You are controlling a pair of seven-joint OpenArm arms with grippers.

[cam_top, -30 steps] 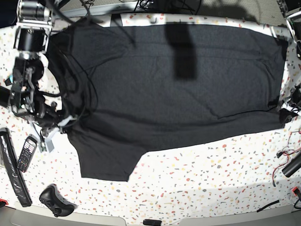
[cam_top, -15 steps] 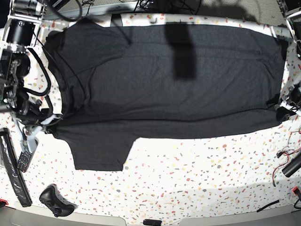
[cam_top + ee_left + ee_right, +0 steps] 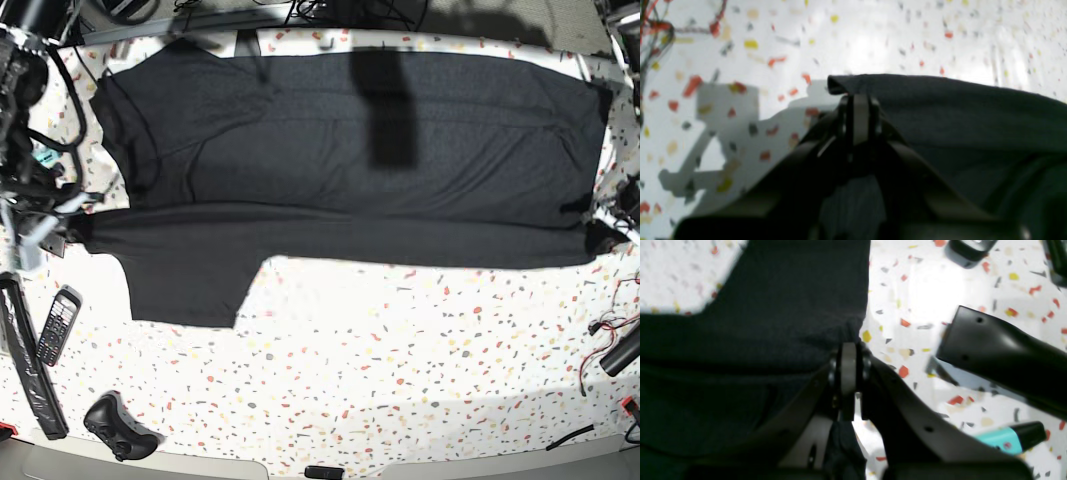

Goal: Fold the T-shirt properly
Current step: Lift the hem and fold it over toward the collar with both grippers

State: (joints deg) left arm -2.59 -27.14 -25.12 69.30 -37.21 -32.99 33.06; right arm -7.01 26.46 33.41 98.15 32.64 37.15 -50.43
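The black T-shirt's edge (image 3: 340, 238) is stretched tight between my grippers, so my right gripper should go on pulling its end back over the cloth (image 3: 150, 175) until the edge lies flat.
The black T-shirt (image 3: 340, 190) has its front edge held up off the table (image 3: 400, 380) between both grippers, plain side up, with one sleeve (image 3: 185, 290) hanging toward the front. At the base view's left, my right gripper (image 3: 72, 231) is shut on the shirt's edge. The right wrist view shows its jaws (image 3: 848, 351) pinched on the dark cloth (image 3: 773, 316). My left gripper (image 3: 603, 240) is at the far right, shut on the opposite edge. In the left wrist view its jaws (image 3: 858, 98) clamp a fold of the shirt (image 3: 957, 113).
A phone handset (image 3: 57, 325), a long black bar (image 3: 25, 365) and a game controller (image 3: 120, 425) lie at the front left. Cables (image 3: 610, 335) trail at the right edge. A black housing (image 3: 1003, 353) and a teal-tipped item (image 3: 1007, 440) lie beside the right gripper.
My right gripper has pulled its edge of the shirt leftward. The front edge has drawn taut and straight, and the sleeve has slid left. The left gripper has stayed put.
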